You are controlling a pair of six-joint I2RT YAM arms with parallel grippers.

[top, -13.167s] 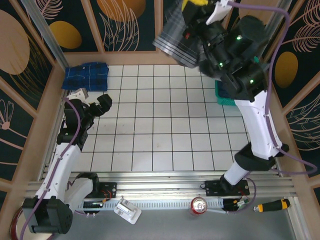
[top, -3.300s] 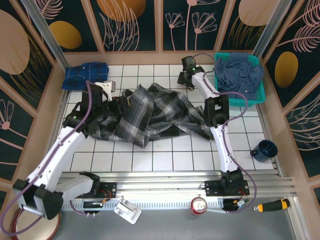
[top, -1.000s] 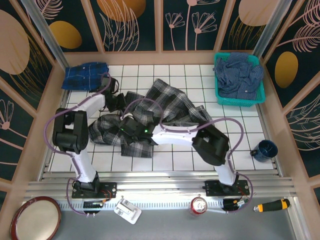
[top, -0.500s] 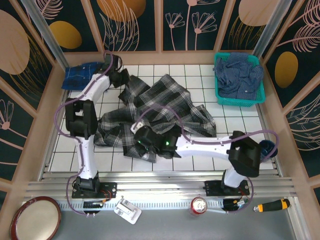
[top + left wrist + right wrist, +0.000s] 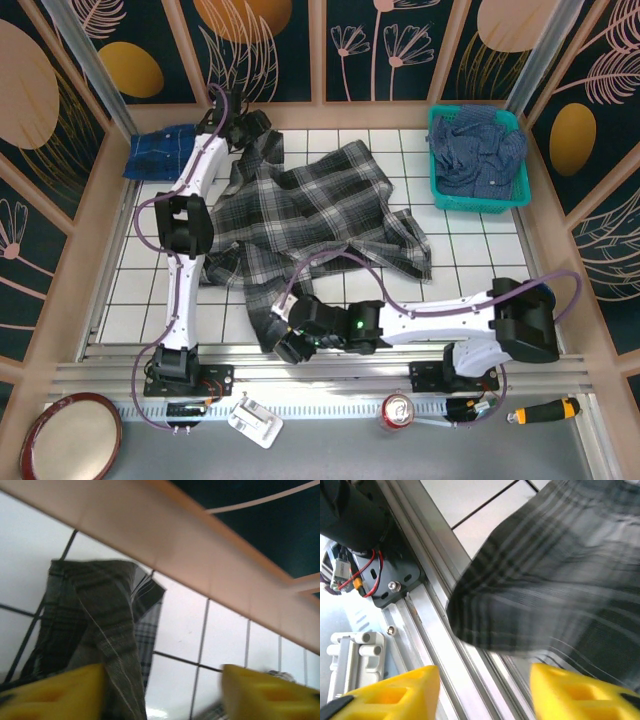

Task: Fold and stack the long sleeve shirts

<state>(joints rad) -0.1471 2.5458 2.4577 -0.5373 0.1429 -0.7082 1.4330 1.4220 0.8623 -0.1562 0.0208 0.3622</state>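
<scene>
The plaid shirt's near corner (image 5: 222, 266) is bunched up next to the left gripper's arm, so next the left gripper grabs the shirt's side edge (image 5: 217, 222) and pulls it flat before folding.
The grey-black-white plaid shirt (image 5: 310, 215) lies stretched out from the back wall to the front edge of the tiled table. My left gripper (image 5: 255, 128) is at its far corner by the back wall. In the left wrist view that gripper (image 5: 162, 695) is open, with the shirt corner (image 5: 95, 615) draped beside its left finger. My right gripper (image 5: 290, 345) is at the front edge. It stands open (image 5: 485, 695), and the shirt's hem (image 5: 545, 590) hangs just ahead of it over the rail. A folded blue plaid shirt (image 5: 160, 150) sits back left. A navy shirt (image 5: 480, 145) fills the basket.
The teal basket (image 5: 440, 200) stands at the back right. The wooden back wall (image 5: 150, 535) is close to the left gripper. An aluminium rail (image 5: 435, 625) runs under the right gripper. A soda can (image 5: 398, 410), a screwdriver (image 5: 545, 410) and a white plate with a red rim (image 5: 70, 435) lie off the front.
The left gripper carried a shirt corner to the back wall and the right gripper dragged the hem to the front edge, stretching the shirt. Both jaws then opened and let go.
</scene>
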